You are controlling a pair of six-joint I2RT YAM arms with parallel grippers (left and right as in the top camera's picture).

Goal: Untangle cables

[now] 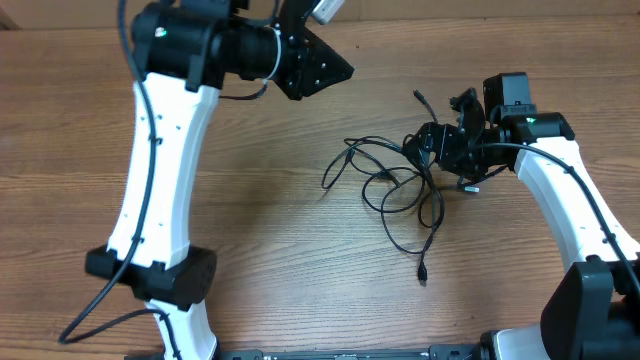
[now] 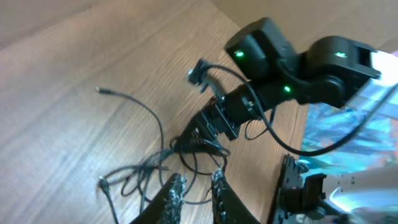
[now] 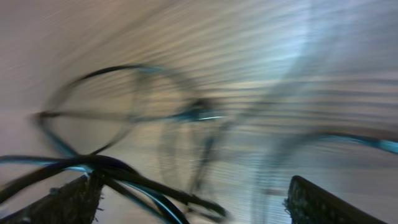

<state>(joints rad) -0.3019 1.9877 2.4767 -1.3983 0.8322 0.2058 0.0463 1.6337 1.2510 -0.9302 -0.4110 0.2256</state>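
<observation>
My right gripper's fingers are crowding the bunched strands of cable at the tangle's back [image 1: 414, 150]. My right gripper should move back, and my left gripper should lift those pieces [image 1: 424, 166] first.
The thin black cables [image 1: 400, 185] lie in a tangle on the wooden table, right of centre. Loose plug ends reach out to the front [image 1: 421, 276], the back [image 1: 418, 96] and the left. My right gripper [image 1: 437, 150] is down at the tangle's right edge. In the blurred right wrist view its fingers [image 3: 199, 196] are wide open, with cable strands [image 3: 124, 171] crossing by the left finger. My left gripper [image 1: 335, 70] hangs high above the table's back. Its fingers [image 2: 196, 183] are a little apart and empty, above the cables [image 2: 155, 165].
The left arm's white link [image 1: 160, 170] stands over the table's left side. The right arm [image 1: 560, 190] reaches in from the right. A cardboard wall runs along the back edge [image 1: 450, 8]. Bare wood [image 1: 270, 260] surrounds the tangle.
</observation>
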